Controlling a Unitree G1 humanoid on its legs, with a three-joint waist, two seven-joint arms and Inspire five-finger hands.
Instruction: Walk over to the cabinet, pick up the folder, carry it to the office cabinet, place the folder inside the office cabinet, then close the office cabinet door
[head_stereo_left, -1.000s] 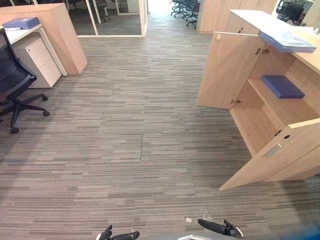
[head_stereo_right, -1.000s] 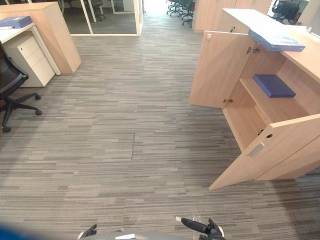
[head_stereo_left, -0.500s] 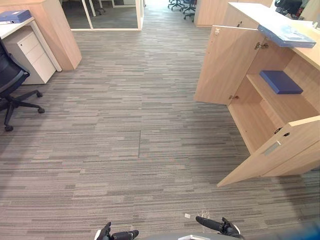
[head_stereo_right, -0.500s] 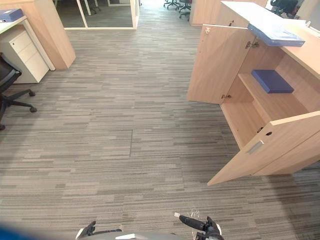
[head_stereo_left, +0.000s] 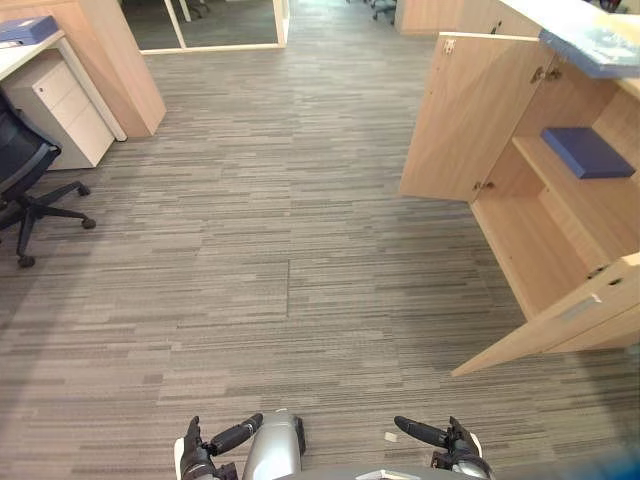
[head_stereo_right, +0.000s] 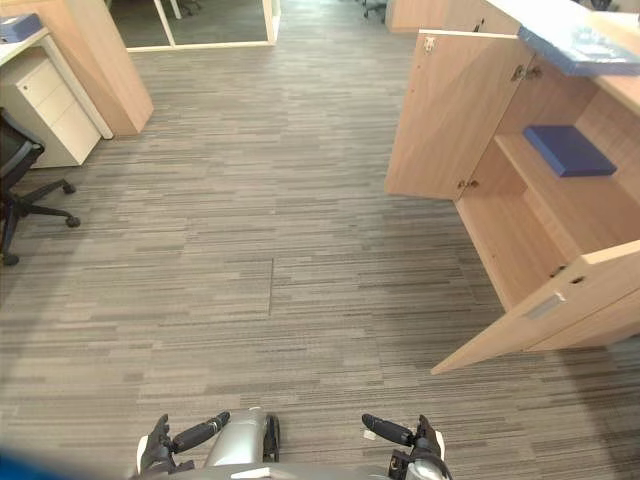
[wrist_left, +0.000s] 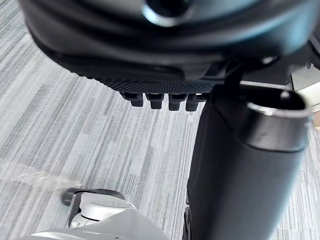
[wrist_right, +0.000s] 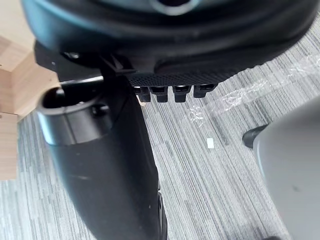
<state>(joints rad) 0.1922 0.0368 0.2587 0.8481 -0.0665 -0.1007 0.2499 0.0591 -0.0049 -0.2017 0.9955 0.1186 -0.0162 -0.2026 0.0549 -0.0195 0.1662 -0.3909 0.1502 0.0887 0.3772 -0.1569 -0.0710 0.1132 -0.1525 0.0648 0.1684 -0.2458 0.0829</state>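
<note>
The lighter blue folder's overhanging edge (head_stereo_left: 572, 58) goes straight out past the top of the cabinet, so I expect the folder to stay stiff and flat when I pick it up.
The wooden office cabinet (head_stereo_left: 560, 230) stands at the right with both doors open: one door (head_stereo_left: 465, 120) swung out at its far side, the other (head_stereo_left: 560, 325) at its near side. A dark blue folder (head_stereo_left: 588, 151) lies flat on its inner shelf. A lighter blue folder (head_stereo_left: 595, 50) rests on the cabinet's top. Another blue folder (head_stereo_left: 22, 29) lies on the desk at the far left. My left hand (head_stereo_left: 200, 455) and right hand (head_stereo_left: 450, 440) hang low at the near edge, both open and empty, well short of the cabinet.
A black office chair (head_stereo_left: 25, 170) and a white drawer unit (head_stereo_left: 70, 110) stand at the left by the desk. Grey striped carpet (head_stereo_left: 290, 250) stretches between me and the cabinet. A small white scrap (head_stereo_left: 391, 436) lies on the floor near my right hand.
The camera has shifted: the cabinet now sits further right and the hands show higher at the near edge. No thing in the room has moved.
</note>
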